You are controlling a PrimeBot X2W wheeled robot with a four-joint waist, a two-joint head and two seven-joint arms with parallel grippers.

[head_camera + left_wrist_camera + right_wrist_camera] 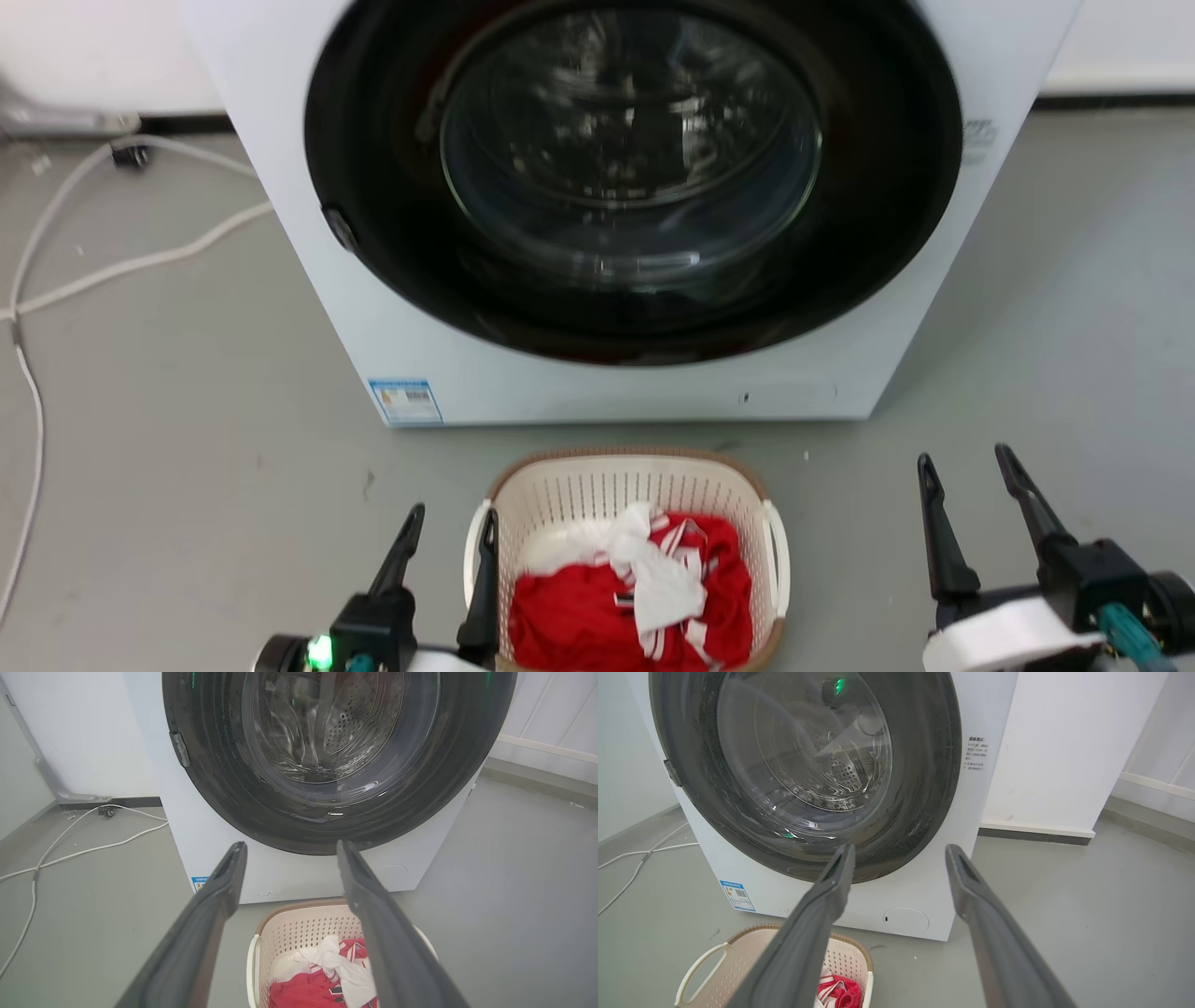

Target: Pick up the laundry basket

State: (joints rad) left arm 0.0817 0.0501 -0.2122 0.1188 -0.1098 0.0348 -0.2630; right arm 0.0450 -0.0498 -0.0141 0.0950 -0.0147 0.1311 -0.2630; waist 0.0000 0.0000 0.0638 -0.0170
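Both my grippers are to lift the laundry basket (627, 493) level, and it will carry the red and white clothes (640, 594) along undisturbed, because they lie well below its brown rim.
The laundry basket (597, 485) is cream-white perforated plastic with a brown rim and white side handles. It stands on the grey floor in front of the washing machine, holding red and white clothes (635, 597). My left gripper (453, 527) is open in the air, well above the basket's left handle. My right gripper (966, 476) is open, well to the right of the basket with bare floor between. The basket (299, 926) also appears between the left fingers in the left wrist view, and the basket (714, 970) sits low left in the right wrist view.
A white front-loading washing machine (420, 345) with a large dark round door stands just behind the basket. White cables (121, 266) trail over the floor at the left. A white wall and skirting (1036, 833) rise behind on the right.
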